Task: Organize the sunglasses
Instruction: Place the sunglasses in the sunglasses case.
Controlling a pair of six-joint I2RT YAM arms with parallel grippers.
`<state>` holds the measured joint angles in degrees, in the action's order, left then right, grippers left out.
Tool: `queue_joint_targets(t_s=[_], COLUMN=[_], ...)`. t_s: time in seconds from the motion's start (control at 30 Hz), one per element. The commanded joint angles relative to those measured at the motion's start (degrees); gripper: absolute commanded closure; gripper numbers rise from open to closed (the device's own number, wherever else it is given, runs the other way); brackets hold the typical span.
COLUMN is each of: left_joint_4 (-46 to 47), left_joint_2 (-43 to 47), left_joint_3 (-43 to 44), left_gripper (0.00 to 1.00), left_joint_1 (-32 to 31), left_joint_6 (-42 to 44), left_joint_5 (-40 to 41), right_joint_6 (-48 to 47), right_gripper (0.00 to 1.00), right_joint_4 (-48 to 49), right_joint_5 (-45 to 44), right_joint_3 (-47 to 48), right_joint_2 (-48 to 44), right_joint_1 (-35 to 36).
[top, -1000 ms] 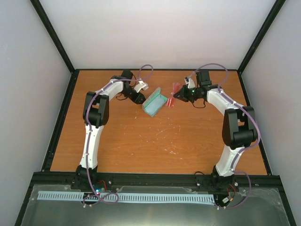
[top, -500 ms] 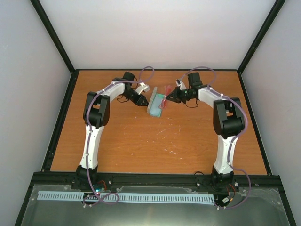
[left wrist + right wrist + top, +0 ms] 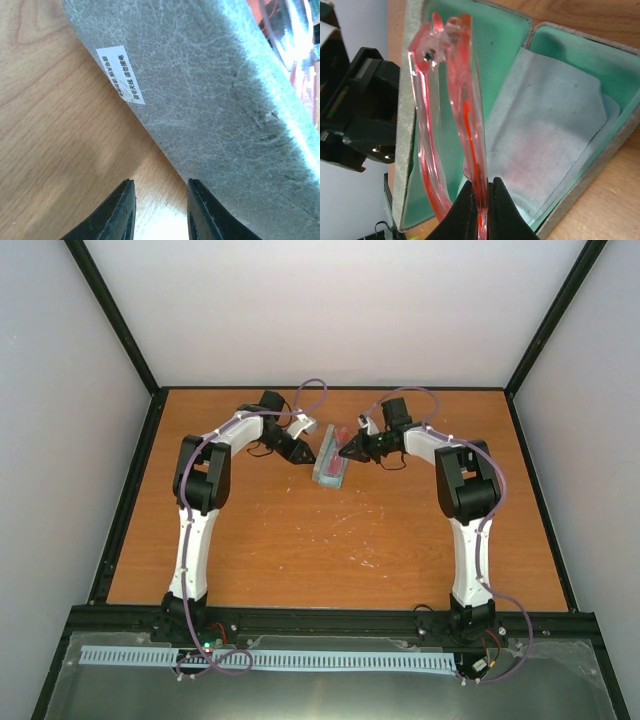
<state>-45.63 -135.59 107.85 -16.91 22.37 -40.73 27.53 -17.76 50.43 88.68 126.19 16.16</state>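
The sunglasses (image 3: 460,82) stand on edge toward the case's raised half, so next my right gripper opens, regrips their frame and settles them flat on the pale blue cloth (image 3: 545,112).
The sunglasses (image 3: 468,100), red-pink and folded, are pinched in my right gripper (image 3: 482,192), which is shut on the frame. They hang just over the open grey case (image 3: 502,42) with its green lining. The top view shows the right gripper (image 3: 345,448) and the sunglasses (image 3: 338,436) at the case (image 3: 328,472), at the back middle of the table. My left gripper (image 3: 303,453) sits at the case's left side. In the left wrist view it (image 3: 161,182) is open and empty, its right finger right by the case's grey outer shell (image 3: 210,100).
A pale blue cloth (image 3: 555,120) lies inside the case's right half. The left gripper's black body (image 3: 360,110) stands just behind the case's raised half. The wooden table (image 3: 330,540) has black rails round it and white walls beyond.
My right gripper has moved left with the sunglasses, from beside the case to over it. The case has turned and looks narrower. The left gripper has barely moved.
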Motion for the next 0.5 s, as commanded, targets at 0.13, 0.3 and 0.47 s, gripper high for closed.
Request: queue_joint_targets(t_s=[0.13, 0.3, 0.47], left_joint_4=[1.4, 1.8, 1.9], left_joint_2=[2.4, 2.5, 2.4], left_joint_3=[0.2, 0.5, 0.5], left_gripper=[0.69, 0.69, 0.69], left_joint_1=[-0.3, -0.3, -0.3], left_joint_6=[-0.6, -1.1, -1.4], left_joint_5=[-1.4, -1.4, -1.6], right_joint_6=[2.3, 1.5, -0.8], right_gripper=[0.97, 0.97, 0.94], right_joint_4=[2.0, -0.6, -4.6], right_joint_5=[1.5, 1.9, 2.0], right_joint_3=[2.6, 5.9, 8.3], right_joint_2=[3.2, 5.7, 7.4], right_joint_1=[0.7, 1.2, 1.4])
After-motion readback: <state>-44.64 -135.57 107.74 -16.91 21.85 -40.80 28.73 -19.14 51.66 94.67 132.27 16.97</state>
